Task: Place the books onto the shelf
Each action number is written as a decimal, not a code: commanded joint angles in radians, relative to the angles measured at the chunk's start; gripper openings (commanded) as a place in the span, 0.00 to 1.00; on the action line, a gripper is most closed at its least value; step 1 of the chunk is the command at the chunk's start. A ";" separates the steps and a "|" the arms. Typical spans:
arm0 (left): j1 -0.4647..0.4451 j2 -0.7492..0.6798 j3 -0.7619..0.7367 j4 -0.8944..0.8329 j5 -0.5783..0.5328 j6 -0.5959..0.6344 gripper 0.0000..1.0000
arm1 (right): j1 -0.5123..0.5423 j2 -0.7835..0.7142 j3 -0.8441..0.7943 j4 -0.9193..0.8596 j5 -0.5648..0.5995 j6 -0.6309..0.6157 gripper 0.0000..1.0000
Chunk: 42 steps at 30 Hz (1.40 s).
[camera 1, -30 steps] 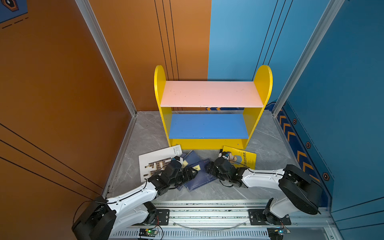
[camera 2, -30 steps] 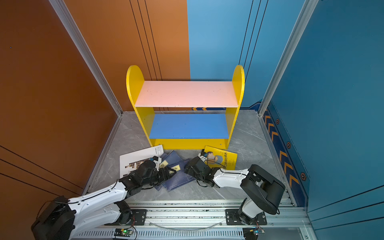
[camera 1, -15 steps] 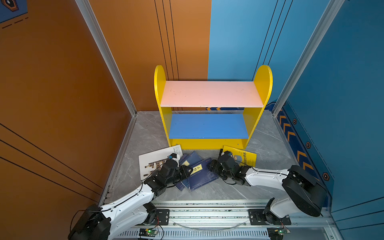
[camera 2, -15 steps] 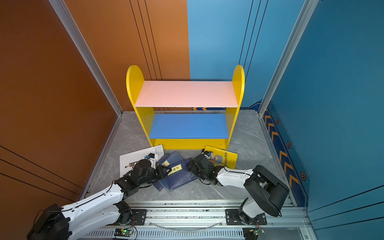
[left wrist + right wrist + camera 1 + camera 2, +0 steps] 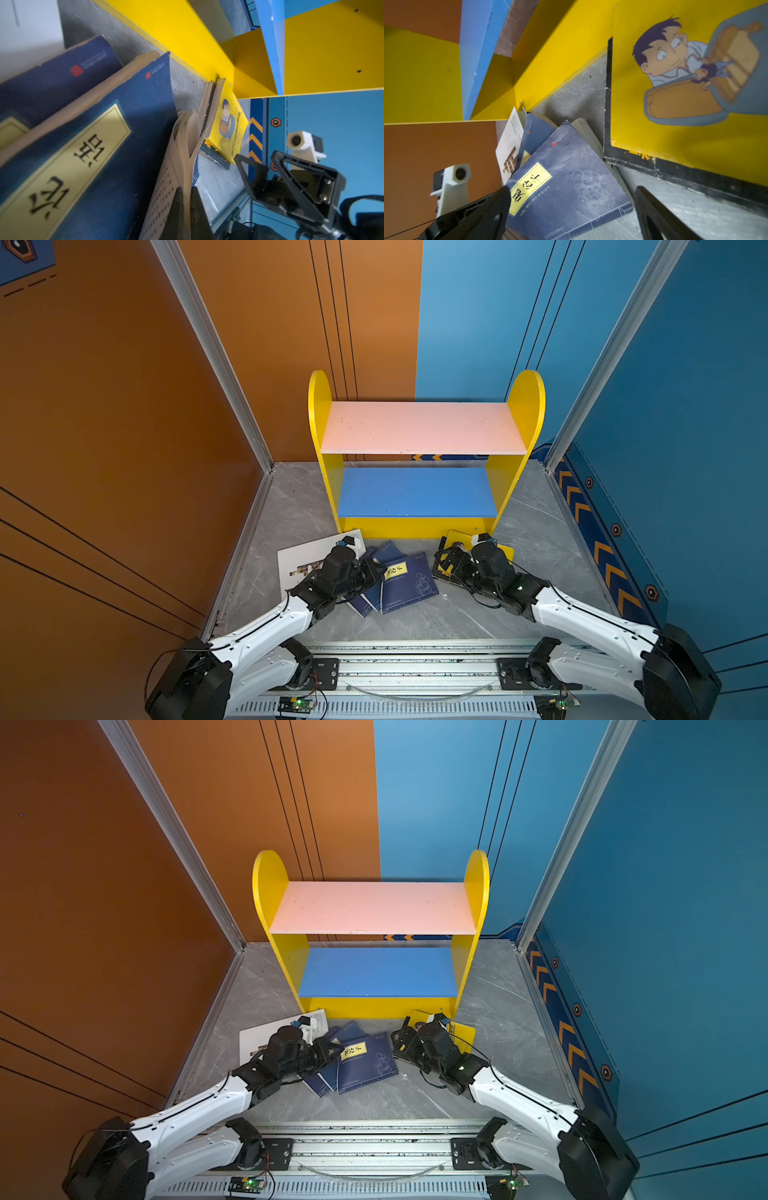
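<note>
My left gripper is pinching curled pages (image 5: 184,134) of the top navy book. Next, my right gripper grabs that book by its opposite edge (image 5: 432,582) before it lifts the book.
The shelf (image 5: 424,427) (image 5: 374,907) stands at the back, its pink and blue boards bare. The books lie on the floor before it. Three navy books overlap, the top one (image 5: 409,580) (image 5: 370,1063) (image 5: 104,145) (image 5: 571,187) showing a yellow label. My left gripper (image 5: 380,572) (image 5: 334,1052) (image 5: 187,199) is shut on that book's page edge. A white book (image 5: 307,560) (image 5: 266,1036) lies under the left arm. The yellow book (image 5: 505,551) (image 5: 675,135) rests on a black book (image 5: 675,172). My right gripper (image 5: 444,564) (image 5: 401,1044) (image 5: 571,205) hangs open over their left edge.
Orange wall panels close the left side and blue ones the right, with aluminium posts (image 5: 216,352) at the corners. The arms' base rail (image 5: 415,668) runs along the front. Grey floor (image 5: 540,531) shows to the right of the shelf.
My left gripper has closed on the top navy book's edge, and the navy books shifted a little. My right gripper opened slightly wider near the yellow book.
</note>
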<state>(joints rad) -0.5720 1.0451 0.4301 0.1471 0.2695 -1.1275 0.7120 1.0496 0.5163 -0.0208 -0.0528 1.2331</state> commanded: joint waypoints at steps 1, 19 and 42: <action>0.039 0.050 0.083 0.148 0.049 -0.102 0.00 | -0.003 -0.096 -0.086 -0.054 -0.005 0.090 0.95; 0.073 0.139 0.135 0.343 0.063 -0.323 0.00 | 0.186 0.034 -0.272 0.468 0.164 0.469 0.86; 0.058 -0.114 -0.100 0.097 -0.055 -0.333 0.00 | 0.350 0.873 -0.197 1.438 0.327 0.716 0.32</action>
<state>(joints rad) -0.5137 0.9840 0.3458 0.3202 0.2596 -1.4822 1.0512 1.8469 0.3164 1.2358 0.2417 1.8927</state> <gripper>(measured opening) 0.069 0.347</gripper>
